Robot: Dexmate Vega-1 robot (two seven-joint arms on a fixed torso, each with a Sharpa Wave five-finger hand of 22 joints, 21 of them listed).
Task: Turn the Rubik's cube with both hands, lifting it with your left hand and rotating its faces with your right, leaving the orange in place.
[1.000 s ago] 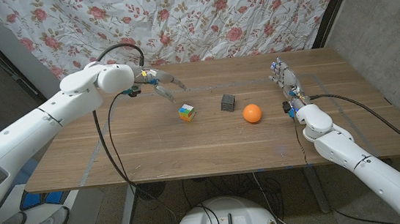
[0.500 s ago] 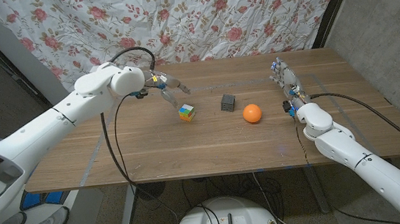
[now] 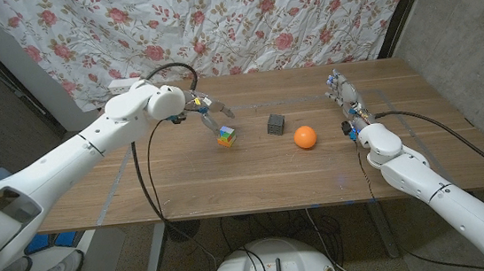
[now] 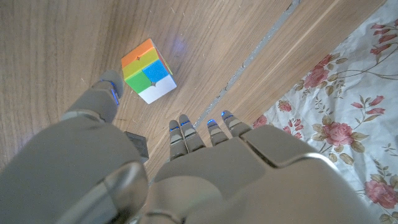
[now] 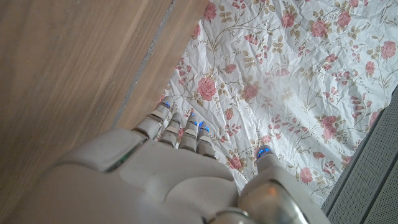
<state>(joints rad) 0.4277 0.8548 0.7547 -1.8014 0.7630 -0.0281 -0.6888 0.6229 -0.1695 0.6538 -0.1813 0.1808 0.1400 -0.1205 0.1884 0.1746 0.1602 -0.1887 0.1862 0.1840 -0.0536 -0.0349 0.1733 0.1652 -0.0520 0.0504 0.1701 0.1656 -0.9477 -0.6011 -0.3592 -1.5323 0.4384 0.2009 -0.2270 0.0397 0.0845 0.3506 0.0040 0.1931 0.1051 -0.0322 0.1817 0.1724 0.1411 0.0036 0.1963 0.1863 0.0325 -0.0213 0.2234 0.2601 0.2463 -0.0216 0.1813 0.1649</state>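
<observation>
Seams divide the Rubik's cube into halves, so the cube's outer layer will twist while the held layer stays in place when the robot turns a side of the cube.
The Rubik's cube sits on the wooden table, left of centre, showing orange, green, blue and white tiles in the left wrist view. My left hand hovers just behind and left of it, fingers spread, holding nothing; its thumb reaches near the cube without touching. The orange lies right of centre. My right hand stands near the table's right side, fingers straight and apart, empty, its fingers pointing toward the floral curtain.
A small dark grey cube sits between the Rubik's cube and the orange. A floral curtain hangs behind the table. Black cables run from both arms over the table's edges.
My left arm has swung right, bringing the open hand closer to the Rubik's cube. The right hand, the cube and the orange have not moved.
</observation>
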